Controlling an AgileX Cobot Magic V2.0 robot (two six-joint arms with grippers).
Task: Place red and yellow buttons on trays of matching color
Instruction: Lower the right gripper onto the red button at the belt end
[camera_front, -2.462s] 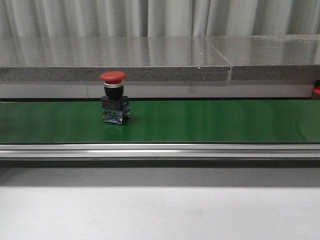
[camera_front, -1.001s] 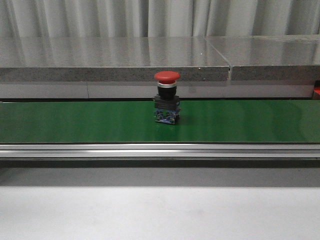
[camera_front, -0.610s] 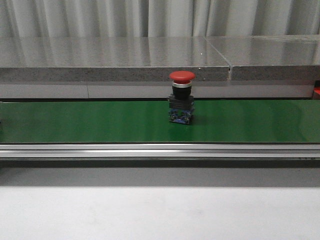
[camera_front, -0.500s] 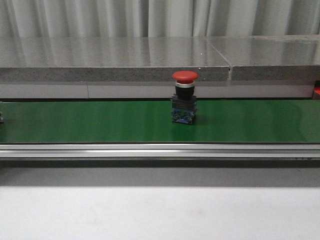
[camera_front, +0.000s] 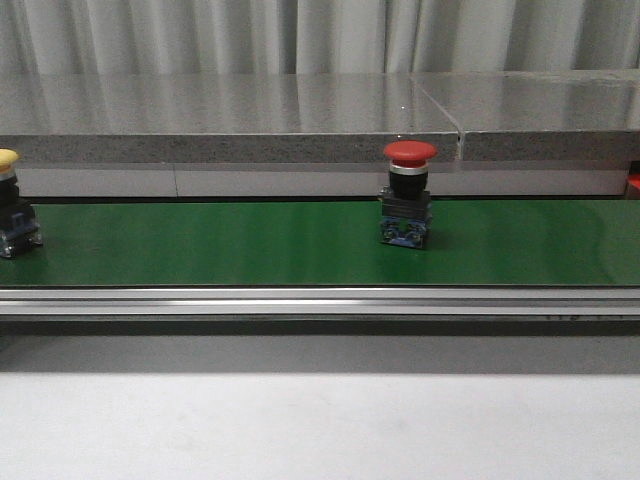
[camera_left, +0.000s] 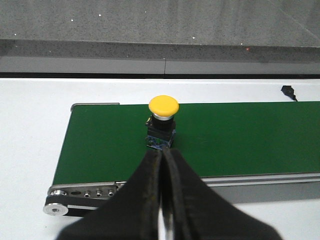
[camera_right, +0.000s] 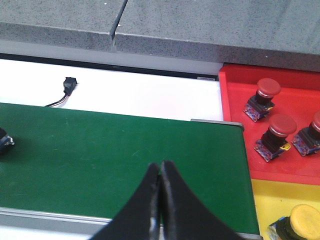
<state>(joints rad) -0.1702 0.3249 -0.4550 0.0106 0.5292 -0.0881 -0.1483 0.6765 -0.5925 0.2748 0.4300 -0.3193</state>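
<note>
Next, my right gripper takes the red button (camera_front: 407, 196) first, because the red button and red tray (camera_right: 290, 110) are on my right gripper's side, away from my left gripper.
A red button (camera_front: 408, 194) stands upright on the green belt (camera_front: 250, 245), right of the middle. A yellow button (camera_front: 12, 218) stands at the belt's left edge; in the left wrist view it (camera_left: 162, 121) is just beyond my shut, empty left gripper (camera_left: 163, 151). My right gripper (camera_right: 160, 164) is shut and empty above the belt (camera_right: 125, 155). The red button's black body (camera_right: 4, 140) peeks in at that view's edge. The red tray (camera_right: 295, 107) holds three red buttons; the yellow tray (camera_right: 272, 202) holds a yellow button (camera_right: 303, 221). No gripper shows in the front view.
A grey stone ledge (camera_front: 300, 120) runs behind the belt, with an aluminium rail (camera_front: 320, 300) along its near side. A black cable plug (camera_right: 69, 85) lies on the white table behind the belt. A sliver of the red tray (camera_front: 633, 183) shows at the far right.
The red button has ridden the belt steadily to the right. The yellow button has come into view at the belt's left end.
</note>
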